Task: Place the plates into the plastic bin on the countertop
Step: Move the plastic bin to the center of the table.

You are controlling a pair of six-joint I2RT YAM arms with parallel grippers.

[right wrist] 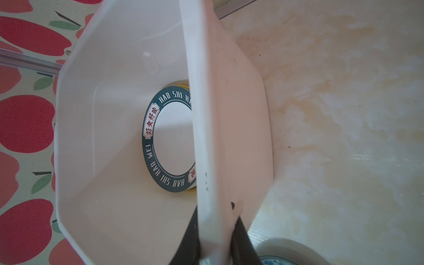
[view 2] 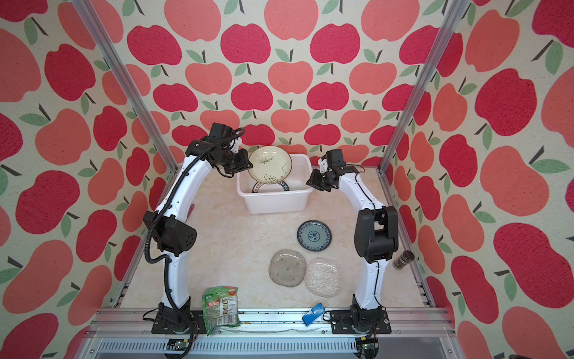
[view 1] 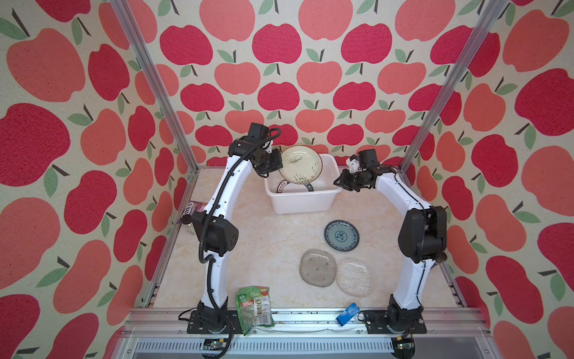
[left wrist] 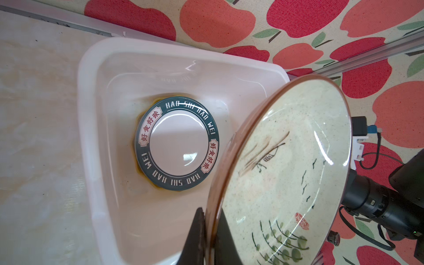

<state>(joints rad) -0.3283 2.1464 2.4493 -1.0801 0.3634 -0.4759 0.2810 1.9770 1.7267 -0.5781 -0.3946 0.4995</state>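
The plastic bin is close to the back wall, so my right gripper should pull the bin forward by its rim (right wrist: pixel 203 168) before my left gripper lowers the cream plate.
My left gripper (left wrist: pixel 210 231) is shut on the brown rim of a cream plate (view 1: pixel 300 164) painted with a boat and leaves. It holds the plate tilted, almost on edge, above the white plastic bin (view 1: pixel 301 202) at the back of the countertop (view 1: pixel 264 248). A stack lies in the bin, topped by a white plate with a dark lettered rim (left wrist: pixel 176 144). My right gripper (right wrist: pixel 215 229) is shut on the bin's right-hand wall, one finger inside and one outside. On the countertop lie a blue patterned plate (view 1: pixel 341 235), a grey glass plate (view 1: pixel 317 268) and a clear glass plate (view 1: pixel 354 277).
A green snack packet (view 1: pixel 254 307) and a small blue object (view 1: pixel 348 314) sit on the front rail. A purple packet (view 1: pixel 195 206) lies by the left wall. A dark jar (view 2: pixel 403 259) stands by the right rail, behind my right arm.
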